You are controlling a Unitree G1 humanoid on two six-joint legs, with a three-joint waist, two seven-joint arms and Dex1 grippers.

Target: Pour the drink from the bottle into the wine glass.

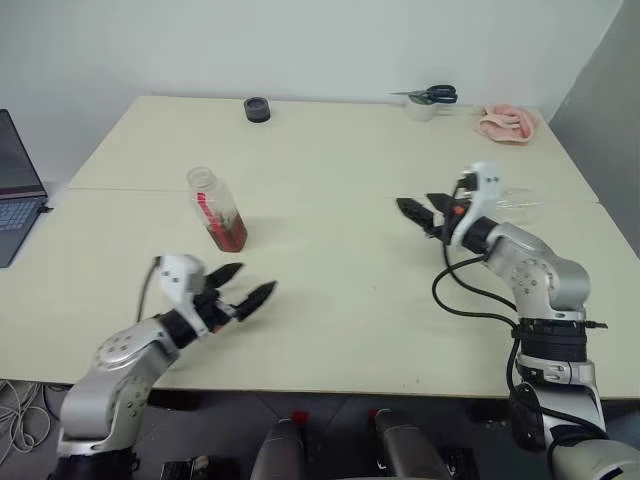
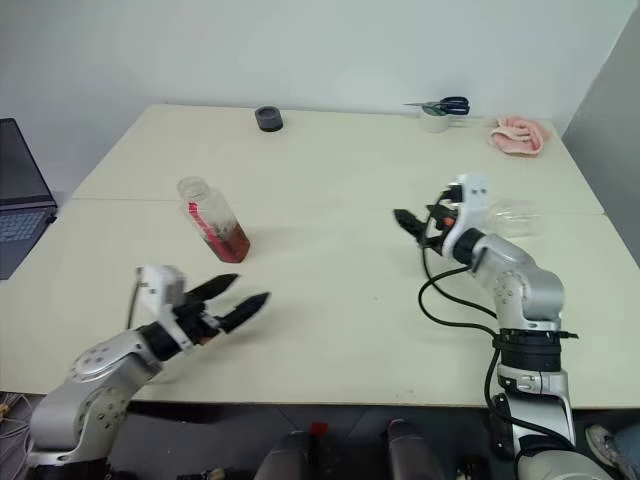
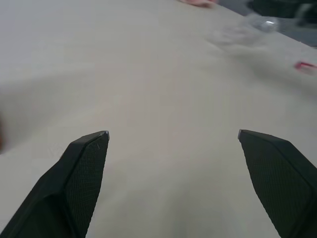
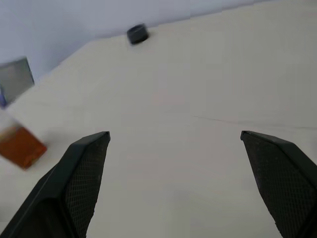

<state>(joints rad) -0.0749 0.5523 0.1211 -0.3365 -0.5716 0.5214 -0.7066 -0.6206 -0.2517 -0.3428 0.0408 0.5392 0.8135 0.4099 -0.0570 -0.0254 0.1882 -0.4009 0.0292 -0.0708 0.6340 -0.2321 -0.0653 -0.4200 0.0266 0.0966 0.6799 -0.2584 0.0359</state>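
Note:
My right gripper will find an empty wine glass point(image 1: 517, 203) lying on its side, because the clear outline point(image 1: 525, 197) I see behind the gripper is low and wide.
The bottle point(image 1: 215, 208) stands uncapped on the left half of the table, with a red label strip down its side. The reddish-brown drink point(image 1: 228, 236) fills only its bottom. My left gripper point(image 1: 256, 278) hovers open and empty just in front of the bottle, towards the near table edge. My right gripper point(image 1: 415, 203) is open and empty over the right half, pointing left. Behind my right hand sits the clear wine glass point(image 1: 520, 207), low on the table and partly hidden. I cannot tell whether it is upright. The right wrist view shows the drink point(image 4: 21, 148) as a blur at its edge.
A black round object point(image 1: 257, 108) lies at the far edge. A white cup with scissors point(image 1: 428, 101) and a pink cloth point(image 1: 507, 122) are at the far right. A laptop point(image 1: 15, 190) sits off the table's left side. A seam point(image 1: 330, 192) crosses the table.

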